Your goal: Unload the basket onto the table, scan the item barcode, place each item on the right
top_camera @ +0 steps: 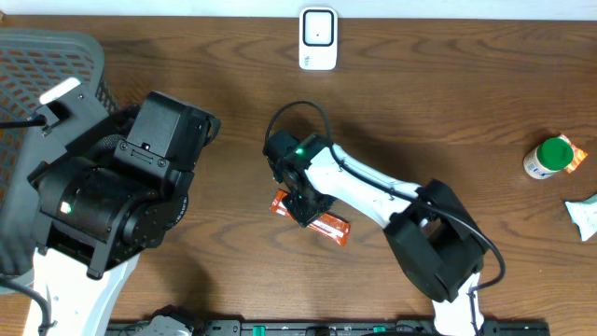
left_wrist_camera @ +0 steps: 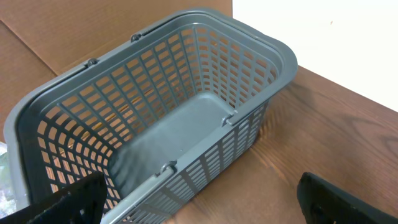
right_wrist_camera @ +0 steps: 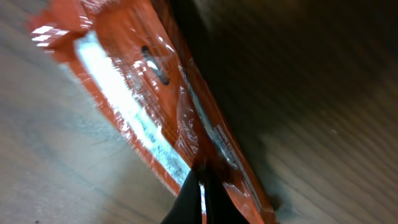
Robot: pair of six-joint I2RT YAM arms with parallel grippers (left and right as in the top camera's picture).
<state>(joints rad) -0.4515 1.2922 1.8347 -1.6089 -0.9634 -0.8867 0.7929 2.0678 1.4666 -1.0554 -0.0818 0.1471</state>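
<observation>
Next, my right gripper opens, because its closed fingers are on the packet's top (right_wrist_camera: 173,144) beside its long fold (right_wrist_camera: 213,129). It should then pinch that fold before it lifts the packet to the scanner.
An orange foil packet (top_camera: 326,225) lies near the table's middle, and its glossy wrapper (right_wrist_camera: 155,106) fills the right wrist view. My right gripper (top_camera: 303,203) sits over the packet's middle, and its dark fingers (right_wrist_camera: 200,196) are pinched shut on the packet's edge. A white barcode scanner (top_camera: 318,38) stands at the table's back edge. Over the table's left side hangs my left gripper (left_wrist_camera: 199,205), its fingers wide apart with nothing between them, beside the grey basket (left_wrist_camera: 261,46).
The grey mesh basket (top_camera: 47,70) stands at the far left, partly under the left arm. A white bottle with a green cap (top_camera: 548,157) lies at the right edge, with a crumpled white wrapper (top_camera: 584,217) just below it.
</observation>
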